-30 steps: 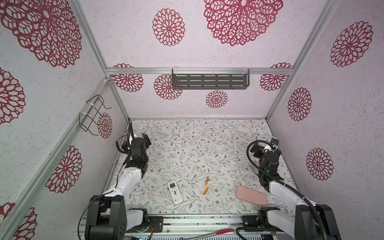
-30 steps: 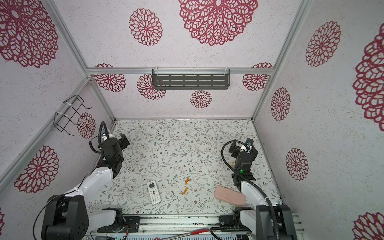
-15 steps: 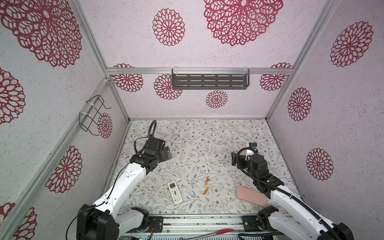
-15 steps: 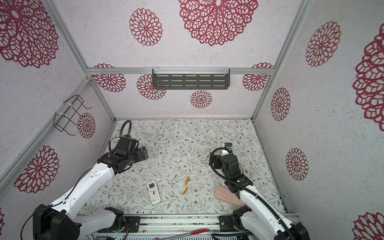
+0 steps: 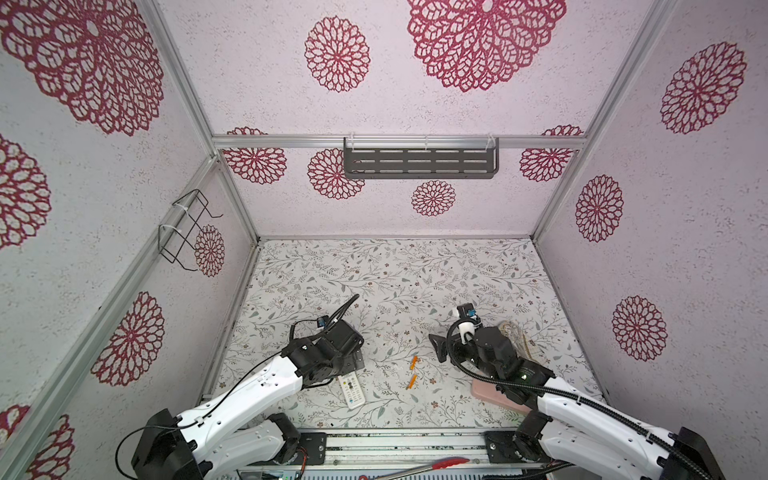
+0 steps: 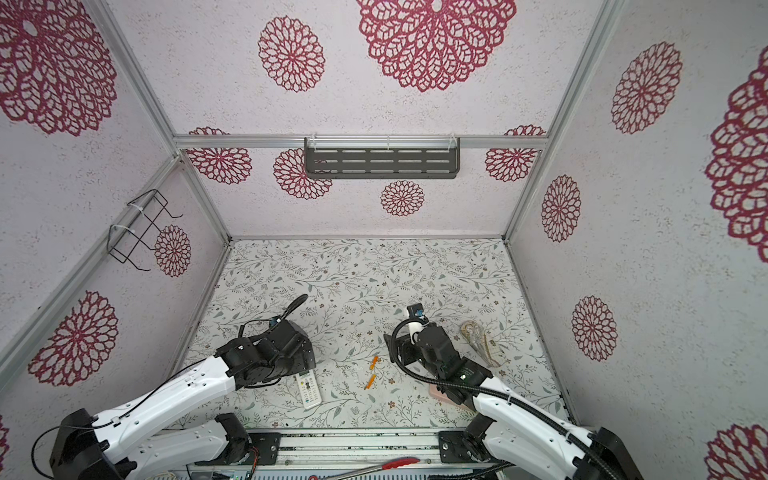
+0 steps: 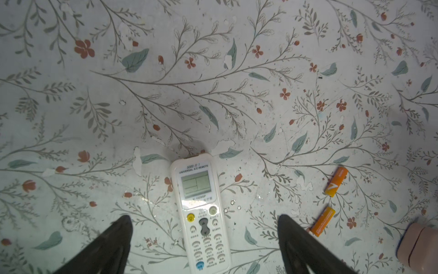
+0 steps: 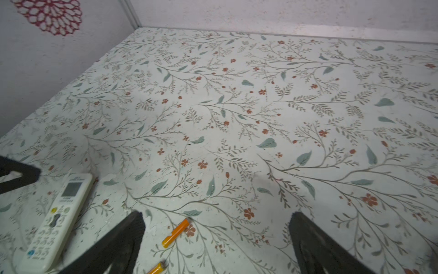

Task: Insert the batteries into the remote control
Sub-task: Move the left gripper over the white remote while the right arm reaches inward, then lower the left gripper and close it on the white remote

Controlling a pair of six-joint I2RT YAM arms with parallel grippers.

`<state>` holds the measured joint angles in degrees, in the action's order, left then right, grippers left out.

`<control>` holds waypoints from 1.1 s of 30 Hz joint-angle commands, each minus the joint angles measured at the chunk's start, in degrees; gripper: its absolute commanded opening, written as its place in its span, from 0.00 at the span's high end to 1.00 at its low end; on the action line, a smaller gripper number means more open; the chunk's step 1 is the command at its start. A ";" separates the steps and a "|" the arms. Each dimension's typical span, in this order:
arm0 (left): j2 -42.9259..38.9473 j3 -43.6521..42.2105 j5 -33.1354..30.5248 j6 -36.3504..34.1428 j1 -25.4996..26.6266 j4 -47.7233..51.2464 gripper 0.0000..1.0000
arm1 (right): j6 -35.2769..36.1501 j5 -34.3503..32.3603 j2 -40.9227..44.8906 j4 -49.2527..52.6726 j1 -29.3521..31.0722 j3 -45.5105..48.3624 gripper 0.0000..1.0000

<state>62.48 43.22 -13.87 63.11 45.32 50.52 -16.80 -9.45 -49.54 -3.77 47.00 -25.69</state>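
The white remote control (image 5: 352,391) has my left gripper's open fingers across its narrow width, so I should go on lowering until they straddle its screen end (image 7: 196,182), before they close.
The white remote control (image 5: 352,388) lies buttons-up near the front of the table, left of centre. My left gripper (image 7: 203,219) hovers over it, open, one finger on each side of the remote control (image 7: 203,218) and apart from it. Two orange batteries (image 5: 413,362) (image 5: 411,381) lie loose to the remote's right, also seen in the right wrist view as battery (image 8: 175,233) and battery (image 8: 157,269). My right gripper (image 8: 216,215) is open above the table, just right of the batteries, with nothing between its fingers.
A pink oblong pad (image 5: 494,392) lies under the right arm at the front right. A looped beige cord (image 5: 515,336) sits behind that arm. On the back wall hangs a grey shelf (image 5: 419,162), and a wire rack (image 5: 187,228) on the left wall.
Both arms have swung in from the side walls toward the middle. The left gripper now hangs over the remote control and the right gripper stands beside the batteries. Both stayed open.
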 commanded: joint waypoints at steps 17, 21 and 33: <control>14.88 -1.87 -0.49 5.50 2.24 -9.41 0.04 | 6.32 4.97 -6.29 -9.59 6.79 1.87 0.01; 16.90 -1.91 -0.19 5.85 2.23 -10.22 0.06 | 7.03 4.66 -6.84 -9.69 6.81 1.87 0.01; 18.31 -4.10 0.58 7.39 1.94 -11.75 0.16 | 8.60 4.72 -10.81 -11.37 6.81 1.00 0.01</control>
<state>80.07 39.90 -13.13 68.55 47.00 40.29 -9.58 -5.21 -60.20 -13.06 53.45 -23.75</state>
